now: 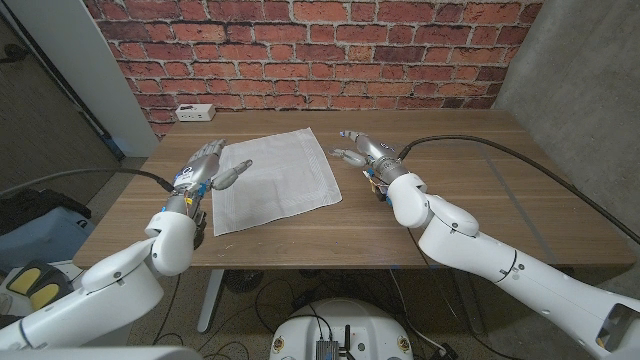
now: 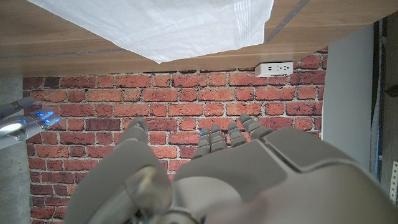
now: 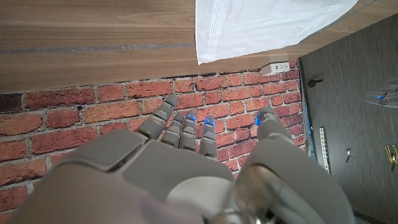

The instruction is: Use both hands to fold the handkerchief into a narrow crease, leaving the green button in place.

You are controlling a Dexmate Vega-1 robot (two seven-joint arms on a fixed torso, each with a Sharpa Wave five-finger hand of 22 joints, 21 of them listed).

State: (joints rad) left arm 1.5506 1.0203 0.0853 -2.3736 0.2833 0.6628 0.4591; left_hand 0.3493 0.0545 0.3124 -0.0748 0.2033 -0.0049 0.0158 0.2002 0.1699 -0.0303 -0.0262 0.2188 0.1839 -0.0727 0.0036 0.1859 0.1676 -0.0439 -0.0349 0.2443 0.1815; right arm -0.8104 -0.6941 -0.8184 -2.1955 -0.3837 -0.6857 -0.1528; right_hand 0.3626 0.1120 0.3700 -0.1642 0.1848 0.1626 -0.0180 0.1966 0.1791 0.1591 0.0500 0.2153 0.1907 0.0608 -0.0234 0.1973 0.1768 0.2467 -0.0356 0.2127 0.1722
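Observation:
I should next grip the white handkerchief at its left and right sides to fold it, because it lies spread out flat on the wood between my two hands.
A white handkerchief [image 1: 275, 178] lies spread flat on the wooden table [image 1: 450, 200], slightly skewed, and its surface looks plain white. My left hand [image 1: 205, 165] hovers at the cloth's left edge, fingers apart, with the thumb reaching over the hem. My right hand [image 1: 362, 150] stays just off the cloth's far right corner, fingers spread, holding nothing. The left wrist view looks past the left hand [image 2: 224, 168] to the handkerchief [image 2: 161, 25]. In the right wrist view, the cloth's corner [image 3: 267, 22] lies beyond the right hand [image 3: 186, 162].
A white socket box [image 1: 196, 112] sits at the table's back left edge, against the brick wall. A black cable [image 1: 500, 150] runs across the right side of the table. Bare wood lies in front of the cloth and to its right.

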